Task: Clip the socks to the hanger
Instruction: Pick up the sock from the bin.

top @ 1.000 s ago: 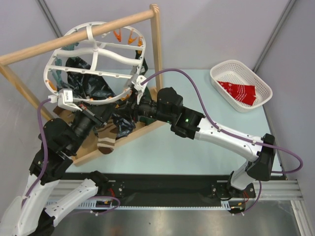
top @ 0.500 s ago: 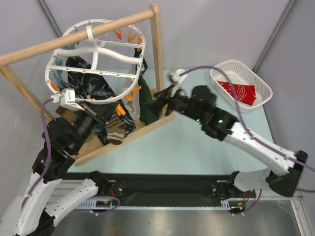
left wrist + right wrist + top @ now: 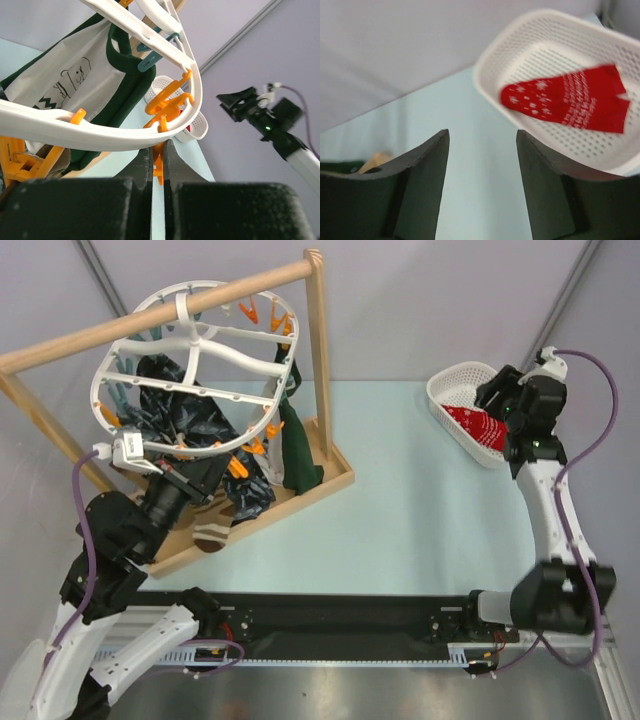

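My open right gripper should keep going down toward the red sock, which lies uncovered in the white basket below, until the fingers are on either side of its cloth, and then close.
The white oval hanger hangs from the wooden pole, with dark patterned socks, a dark green sock and a brown striped sock under it. My left gripper sits below the hanger's near rim, shut on an orange clip. The green sock hangs just beyond it. My right gripper hovers open over the near-left edge of the white basket, with nothing between its fingers. A red sock with white specks lies in the basket, ahead and right of the right gripper.
The wooden rack stands on a wooden base tray at the left. The basket rim lies close in front of the right fingers. Light blue tabletop stretches between rack and basket.
My right arm has swung away from the hanger to the basket at the back right, its jaws now open. The dark green sock stays hanging from the hanger. The left gripper has hardly moved.
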Available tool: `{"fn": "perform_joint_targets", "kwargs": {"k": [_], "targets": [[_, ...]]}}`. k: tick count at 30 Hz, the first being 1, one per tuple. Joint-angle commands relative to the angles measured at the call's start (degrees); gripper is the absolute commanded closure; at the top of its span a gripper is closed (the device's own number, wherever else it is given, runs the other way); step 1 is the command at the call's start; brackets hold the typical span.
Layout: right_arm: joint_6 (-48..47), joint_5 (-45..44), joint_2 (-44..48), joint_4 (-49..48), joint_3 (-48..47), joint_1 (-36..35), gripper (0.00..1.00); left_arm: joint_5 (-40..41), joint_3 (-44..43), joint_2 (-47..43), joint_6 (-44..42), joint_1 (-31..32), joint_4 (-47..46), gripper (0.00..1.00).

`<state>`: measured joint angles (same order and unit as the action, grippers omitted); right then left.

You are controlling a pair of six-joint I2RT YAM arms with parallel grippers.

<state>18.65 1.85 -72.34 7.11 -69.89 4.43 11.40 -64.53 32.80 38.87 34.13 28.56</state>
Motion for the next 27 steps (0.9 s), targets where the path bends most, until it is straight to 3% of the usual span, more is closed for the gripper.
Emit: {"fn": "perform_joint_targets", "kwargs": {"k": [1,4,8,13,15,19,27], "targets": [[7.17,3.42,-10.49,-3.68,-0.16,8.28,0.37,1.61,0.99,-0.89,-1.43,-0.12,-1.31,1.00],[11.13,4.39,-18.95,-6.50,-4.62,11.74,0.35,1.09,2.13,-1.77,-1.17,-0.12,-2.27,1.00],[13.85,-4.73,-37.38,0.86,-18.42,13.24,0.33,0.64,2.74,-1.95,-0.64,-0.12,-2.80,1.00],[13.43,-12.47,-52.80,8.24,-37.90,12.63,0.30,0.03,3.27,-2.47,-0.29,-0.03,-2.98,1.00],[13.69,-14.23,-58.50,9.49,-41.54,12.10,0.30,0.20,3.36,-2.74,-0.46,-0.12,-2.81,1.00],[16.32,-17.76,-65.73,17.21,-50.69,12.01,0.32,0.20,3.45,-2.83,-0.47,-0.12,-2.63,1.00],[15.71,-24.08,-69.95,19.25,-52.45,9.99,0.37,0.02,3.63,-3.18,-0.38,-0.03,-2.89,1.00]]}}
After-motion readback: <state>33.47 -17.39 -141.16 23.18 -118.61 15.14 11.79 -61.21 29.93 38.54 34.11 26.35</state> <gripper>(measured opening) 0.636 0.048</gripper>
